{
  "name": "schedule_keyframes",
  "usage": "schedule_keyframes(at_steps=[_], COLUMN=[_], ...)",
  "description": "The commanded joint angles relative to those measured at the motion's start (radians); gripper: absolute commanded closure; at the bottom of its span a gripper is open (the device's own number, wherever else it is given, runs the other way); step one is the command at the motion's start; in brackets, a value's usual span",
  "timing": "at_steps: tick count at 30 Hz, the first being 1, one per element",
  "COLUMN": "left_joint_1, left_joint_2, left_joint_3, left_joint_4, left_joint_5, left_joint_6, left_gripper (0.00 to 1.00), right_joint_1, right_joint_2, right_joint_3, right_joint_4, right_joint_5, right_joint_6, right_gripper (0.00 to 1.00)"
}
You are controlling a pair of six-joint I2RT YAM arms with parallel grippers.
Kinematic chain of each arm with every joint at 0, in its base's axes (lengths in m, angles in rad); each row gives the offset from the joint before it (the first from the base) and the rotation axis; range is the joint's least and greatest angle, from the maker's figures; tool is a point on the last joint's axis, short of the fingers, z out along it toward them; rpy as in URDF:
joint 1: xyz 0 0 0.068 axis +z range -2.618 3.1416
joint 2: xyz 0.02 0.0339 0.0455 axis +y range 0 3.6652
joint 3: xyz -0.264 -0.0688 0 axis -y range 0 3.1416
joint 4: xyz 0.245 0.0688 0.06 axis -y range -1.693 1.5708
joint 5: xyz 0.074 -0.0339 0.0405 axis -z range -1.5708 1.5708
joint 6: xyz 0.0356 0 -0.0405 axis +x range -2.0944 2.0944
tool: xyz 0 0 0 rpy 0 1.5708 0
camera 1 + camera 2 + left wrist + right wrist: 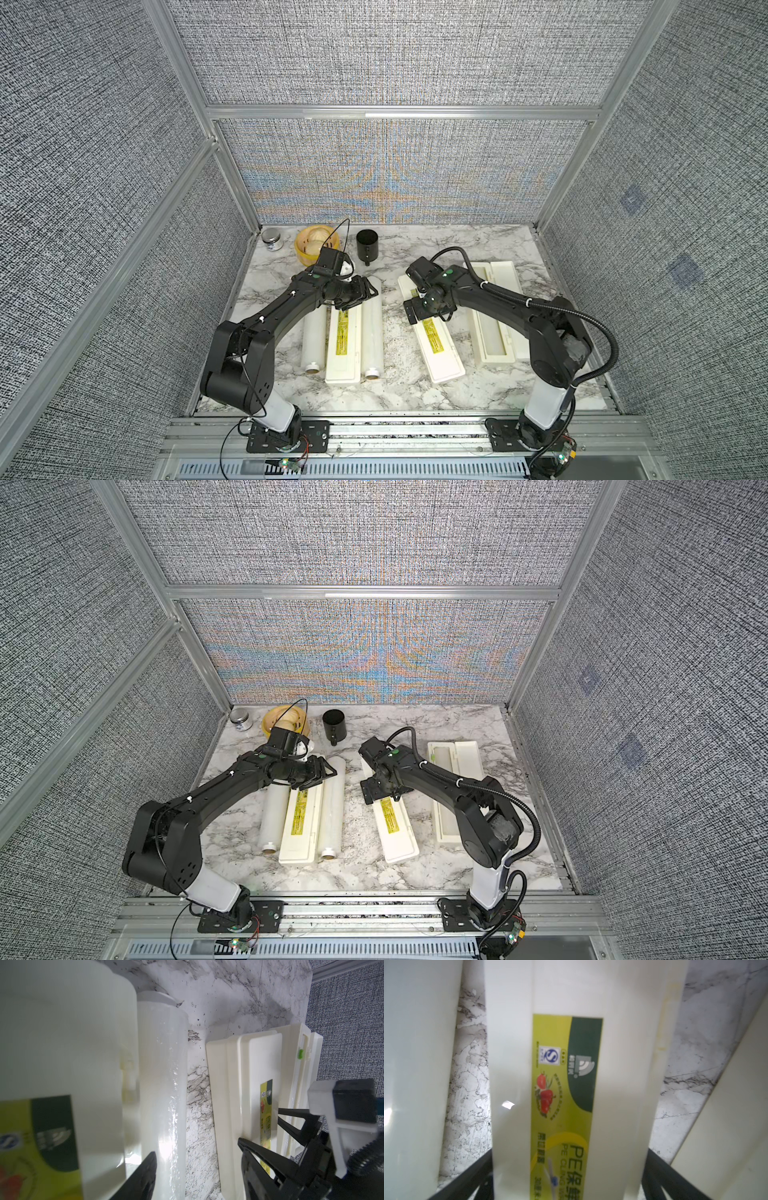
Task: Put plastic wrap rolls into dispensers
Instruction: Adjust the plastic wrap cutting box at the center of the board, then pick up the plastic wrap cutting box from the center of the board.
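The middle dispenser (434, 342) is lying closed with its lid on top and its body below. My right gripper should raise and tip it so that my left gripper can pull the body (218, 1096) off.
Two plastic wrap rolls (314, 340) (372, 332) lie either side of a closed dispenser (343, 345) with a yellow label. My left gripper (359, 297) (196, 1147) hangs open over the far end of the right-hand roll (162, 1084), which sits beside one finger with a wide gap to the other. A second closed dispenser (436, 345) (571, 1064) lies at an angle in the middle. My right gripper (428, 316) (570, 1150) is open astride it, one finger at each long side. A third dispenser (494, 316) lies open at the right.
At the back left of the marble table stand a small jar (272, 240), a yellow bowl (318, 245) and a black mug (367, 245). Grey fabric walls close in the back and both sides. The two grippers are close to each other near the table's middle.
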State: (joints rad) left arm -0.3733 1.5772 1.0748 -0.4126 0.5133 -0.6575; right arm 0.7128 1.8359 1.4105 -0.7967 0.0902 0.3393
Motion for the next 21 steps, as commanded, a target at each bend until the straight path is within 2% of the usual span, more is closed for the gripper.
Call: schedule_keyframes(at_steps=[1, 8, 12, 16, 21], left_joint_1=[-0.01, -0.015, -0.015, -0.015, -0.016], left_joint_2=[0.012, 0.014, 0.016, 0.017, 0.023], left_joint_3=[0.009, 0.011, 0.017, 0.031, 0.057], left_joint_4=[0.032, 0.028, 0.025, 0.018, 0.039], left_joint_5=[0.013, 0.01, 0.009, 0.011, 0.056], left_joint_6=[-0.013, -0.013, -0.013, -0.007, 0.0], left_gripper=[0.36, 0.36, 0.36, 0.35, 0.33], right_joint_1=[-0.004, 0.007, 0.007, -0.018, -0.08], right_joint_2=[0.031, 0.097, 0.075, -0.012, -0.129], right_joint_3=[0.013, 0.031, 0.024, -0.007, -0.074], right_joint_4=[-0.027, -0.051, -0.037, 0.003, 0.079], right_joint_5=[-0.016, 0.032, 0.009, -0.087, -0.297], right_joint_6=[-0.036, 0.033, 0.028, -0.002, -0.036], right_gripper=[0.01, 0.01, 0.02, 0.05, 0.09])
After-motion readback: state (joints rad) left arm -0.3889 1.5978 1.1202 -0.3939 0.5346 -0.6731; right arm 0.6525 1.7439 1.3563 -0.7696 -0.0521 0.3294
